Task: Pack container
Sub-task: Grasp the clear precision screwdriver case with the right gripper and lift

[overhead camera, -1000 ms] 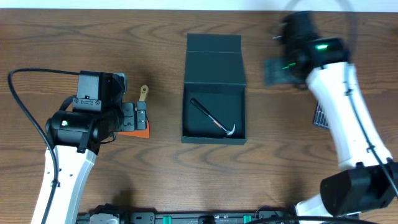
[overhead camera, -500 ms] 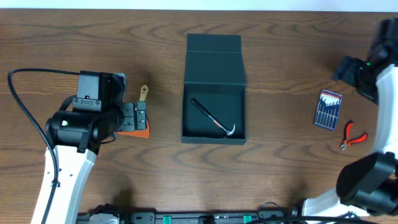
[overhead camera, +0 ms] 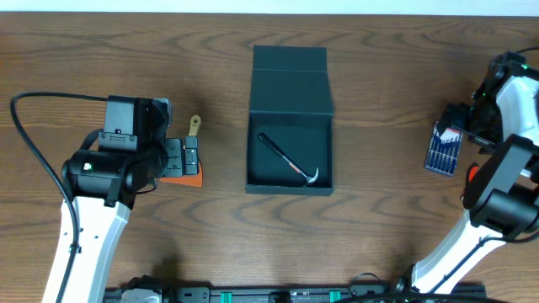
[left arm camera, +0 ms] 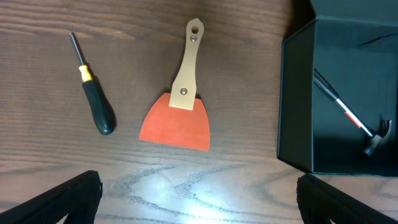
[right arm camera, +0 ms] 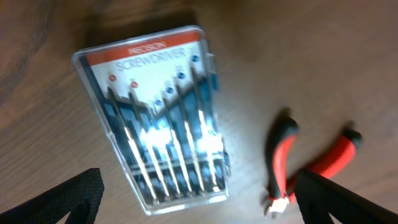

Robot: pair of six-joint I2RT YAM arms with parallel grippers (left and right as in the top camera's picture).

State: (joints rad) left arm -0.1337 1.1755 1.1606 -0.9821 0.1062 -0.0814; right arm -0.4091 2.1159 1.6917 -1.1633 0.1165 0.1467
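Note:
The screwdriver set [overhead camera: 443,151] lies clear of the red pliers, so I should keep lowering my right gripper until its fingers straddle the set's long sides [overhead camera: 431,149], then close it.
The dark teal container [overhead camera: 290,181] stands open at the table's middle, its flap lid [overhead camera: 289,80] folded back. A small hammer [overhead camera: 289,160] lies inside; it also shows in the left wrist view [left arm camera: 348,115] within the container [left arm camera: 298,93]. My left gripper [overhead camera: 192,158] is open and empty, hovering over an orange scraper [left arm camera: 175,121] with a wooden handle; its fingertips [left arm camera: 68,199] are spread wide. A black screwdriver [left arm camera: 93,102] lies left of the scraper. My right gripper [overhead camera: 456,126] is open and empty above a clear-cased screwdriver set [right arm camera: 161,118], beside red pliers [right arm camera: 311,158].
The screwdriver set [overhead camera: 444,147] lies at the far right of the table, with the red pliers [overhead camera: 472,172] mostly hidden under my right arm. The scraper [overhead camera: 189,172] lies a little left of the container. The table's back edge runs along the top.
My right arm swung from behind the container's right side out to the far right and has come down over the screwdriver set. The left arm has not moved.

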